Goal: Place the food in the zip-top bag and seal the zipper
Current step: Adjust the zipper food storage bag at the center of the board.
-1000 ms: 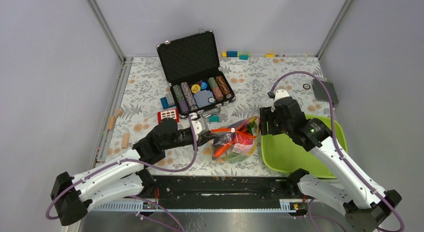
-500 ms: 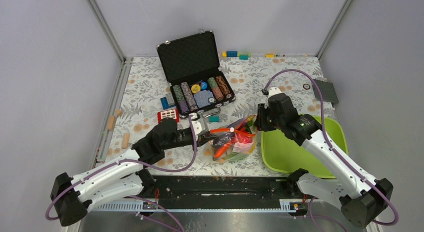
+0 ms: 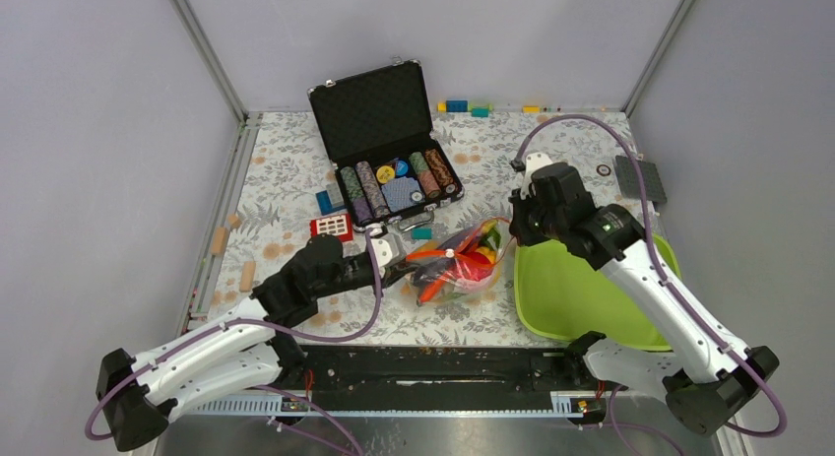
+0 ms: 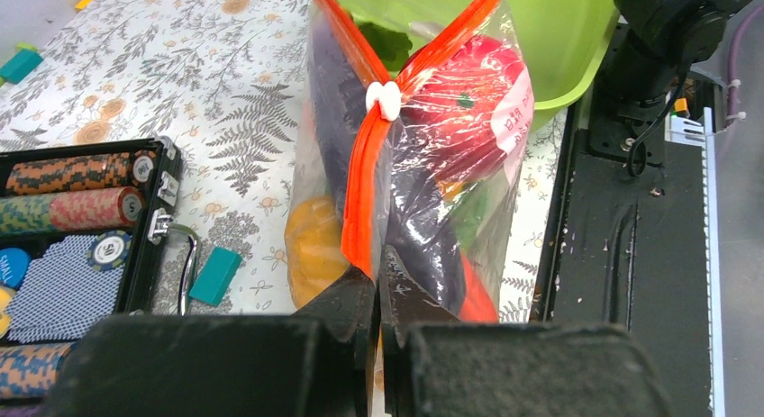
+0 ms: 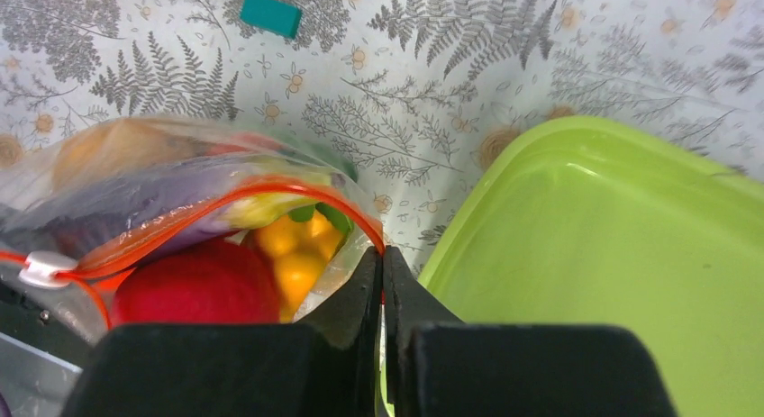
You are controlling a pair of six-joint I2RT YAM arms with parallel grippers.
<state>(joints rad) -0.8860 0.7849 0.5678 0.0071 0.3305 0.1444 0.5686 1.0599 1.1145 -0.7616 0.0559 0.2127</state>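
Observation:
The bag's opening gapes [image 3: 482, 251] past the white slider while my left gripper is holding the zipper's closed end, so next my left gripper goes to the opening's orange-red rim [image 3: 476, 236].
The clear zip-top bag [image 3: 461, 267] hangs between my two grippers, just left of the tray. Through its plastic I see the food: a red apple [image 5: 194, 291], a yellow-orange pepper [image 5: 293, 255], a purple eggplant [image 4: 335, 120] and green lettuce [image 4: 383, 39]. The orange-red zipper [image 4: 360, 183] carries a white slider [image 4: 385, 97] partway along. Right of the slider the mouth gapes in a loop [image 5: 297, 185]. My left gripper [image 4: 378, 273] is shut on the zipper's left end. My right gripper [image 5: 383, 255] is shut on the zipper's right end, at the tray's rim.
The lime-green tray [image 3: 591, 298] lies under the right arm. An open black case of poker chips [image 3: 389, 170] stands behind the bag, with a teal brick [image 3: 421, 233] and a red brick [image 3: 332, 227] near it. Small bricks [image 3: 468, 107] line the back wall.
My right gripper stayed close to the bag's right end and is now shut on the zipper. The bag rose and stretched slightly between both grippers. The left gripper stayed shut.

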